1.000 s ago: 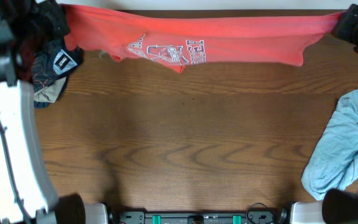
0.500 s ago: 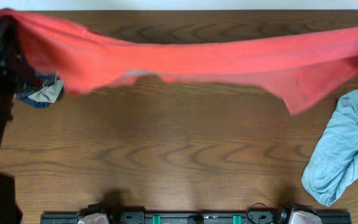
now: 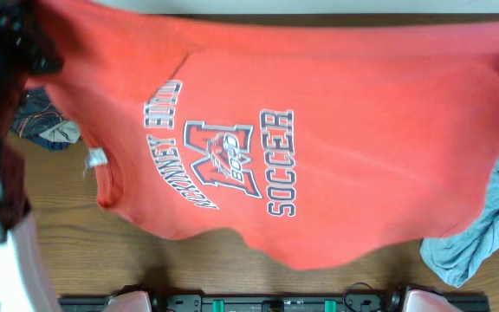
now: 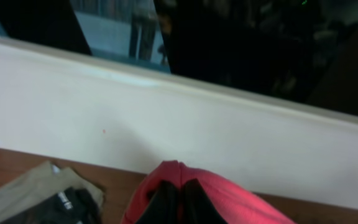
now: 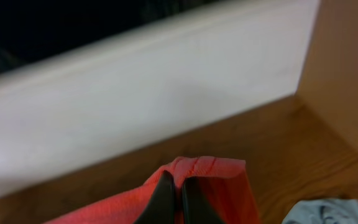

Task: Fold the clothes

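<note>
Next, my left gripper pulls back together with my right gripper and lays the T-shirt's loose edge (image 3: 306, 258) toward the white wall (image 3: 362, 7), because that edge is hanging on the near side.
The coral-red T-shirt (image 3: 336, 139) hangs spread out above the table, held up by two corners. Its grey-white "SOCCER" lettering and crest (image 3: 232, 160) face the overhead camera. My left gripper (image 4: 180, 194) is shut on one bunched red corner (image 4: 173, 171), at the upper left in the overhead view. The right gripper (image 5: 179, 198) pinches the opposite red corner (image 5: 210, 168) and is hidden in the overhead view. The pale blue-grey garment (image 3: 488, 230) lies crumpled at the right edge of the table, partly under the shirt, and shows in the right wrist view as the pale blue-grey garment (image 5: 331, 213).
A heap of dark and beige clothing (image 3: 46, 126) sits at the back left, also seen in the left wrist view as dark and beige clothing (image 4: 42, 199). A white wall (image 4: 166, 118) runs along the far edge of the wooden table (image 3: 68, 260). A wooden side panel (image 5: 347, 74) rises at the right.
The shirt went from a band stretched low along the far edge to a raised, opened sheet swung toward the front, its print now showing. Both grippers kept their hold.
</note>
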